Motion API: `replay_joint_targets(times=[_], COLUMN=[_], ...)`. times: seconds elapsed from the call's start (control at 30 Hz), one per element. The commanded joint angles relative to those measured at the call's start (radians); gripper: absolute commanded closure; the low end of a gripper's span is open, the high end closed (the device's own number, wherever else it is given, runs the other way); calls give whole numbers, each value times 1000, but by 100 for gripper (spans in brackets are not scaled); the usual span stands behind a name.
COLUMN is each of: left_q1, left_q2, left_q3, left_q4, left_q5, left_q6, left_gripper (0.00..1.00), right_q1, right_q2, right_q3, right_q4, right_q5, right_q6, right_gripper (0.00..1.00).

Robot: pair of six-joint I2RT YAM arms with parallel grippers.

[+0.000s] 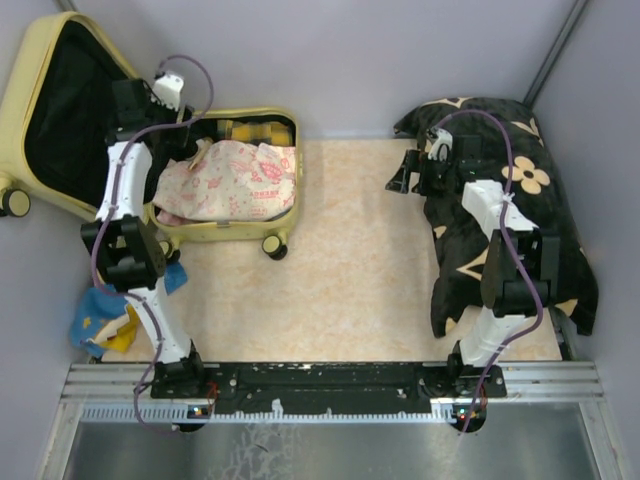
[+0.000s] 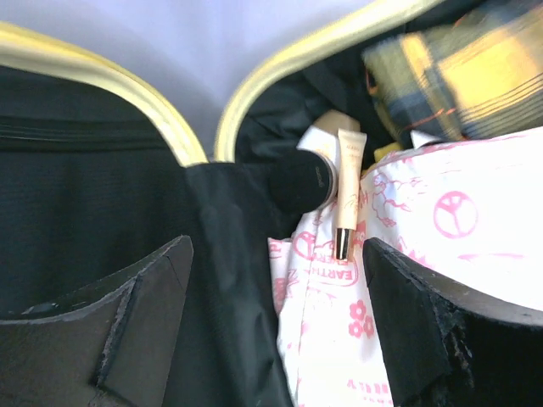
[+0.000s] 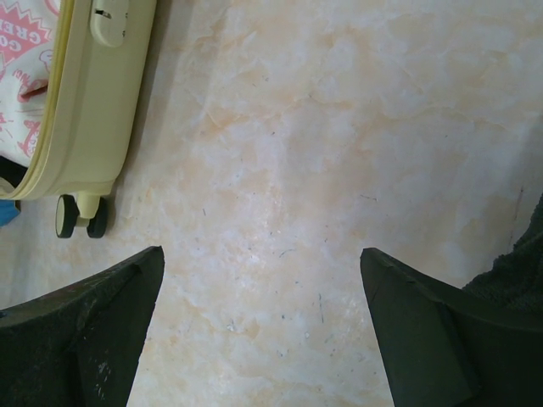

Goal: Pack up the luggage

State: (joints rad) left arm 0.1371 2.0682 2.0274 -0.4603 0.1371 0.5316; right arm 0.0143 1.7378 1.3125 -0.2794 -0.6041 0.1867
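Observation:
The printed cloth (image 1: 230, 182) and plaid item are inside the luggage. My left gripper should keep going toward the lid's far rim (image 1: 38, 72) until the fingers close on that rim.
The luggage (image 1: 235, 228), a pale yellow hard-shell suitcase, lies open at the back left, its black-lined lid (image 1: 60, 110) leaning outward. Inside lie a white cloth with pink print (image 1: 235, 175) and a yellow plaid item (image 1: 250, 130). My left gripper (image 1: 180, 140) hangs over the hinge side of the case. In the left wrist view it (image 2: 276, 297) is open above the black lining and the printed cloth (image 2: 441, 212), holding nothing. A cream tube with a gold cap (image 2: 346, 191) rests just beyond it. My right gripper (image 3: 263, 314) is open over bare marble tabletop.
A big black cloth with beige flower motifs (image 1: 530, 170) lies under the right arm at the right side. A blue and yellow bundle (image 1: 100, 315) sits by the left arm. One suitcase wheel (image 3: 81, 216) faces the table's middle. Walls close in behind and at both sides.

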Motion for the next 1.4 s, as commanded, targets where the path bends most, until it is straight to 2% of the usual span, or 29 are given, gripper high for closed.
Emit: replay_joint_targets(times=[0.0, 0.2, 0.4, 0.57, 0.7, 0.93, 1.2, 1.37], left_q1=[-3, -2, -2, 3, 60, 177, 193, 189], left_q2=[-214, -352, -447, -536, -577, -612, -598, -561], left_q3=[-47, 0, 16, -98, -157, -199, -243, -185], left_q4=[51, 84, 163, 265, 288, 243, 213, 169], left_q5=[42, -22, -232, -381, -428, -385, -337, -295], left_q6=[7, 64, 258, 471, 521, 494, 475, 444], left_gripper=[13, 12, 12, 13, 15, 28, 42, 66], right_q1=[-7, -7, -7, -7, -7, -6, -3, -4], right_q2=[8, 36, 46, 56, 72, 114, 159, 166], right_q3=[45, 77, 87, 104, 105, 141, 189, 198], right_q4=[43, 42, 41, 15, 20, 20, 16, 12], right_q5=[-52, -101, -155, -162, -183, -202, -215, -211], right_q6=[27, 53, 49, 30, 33, 53, 72, 75], right_gripper=[1, 1, 1, 1, 1, 1, 1, 1])
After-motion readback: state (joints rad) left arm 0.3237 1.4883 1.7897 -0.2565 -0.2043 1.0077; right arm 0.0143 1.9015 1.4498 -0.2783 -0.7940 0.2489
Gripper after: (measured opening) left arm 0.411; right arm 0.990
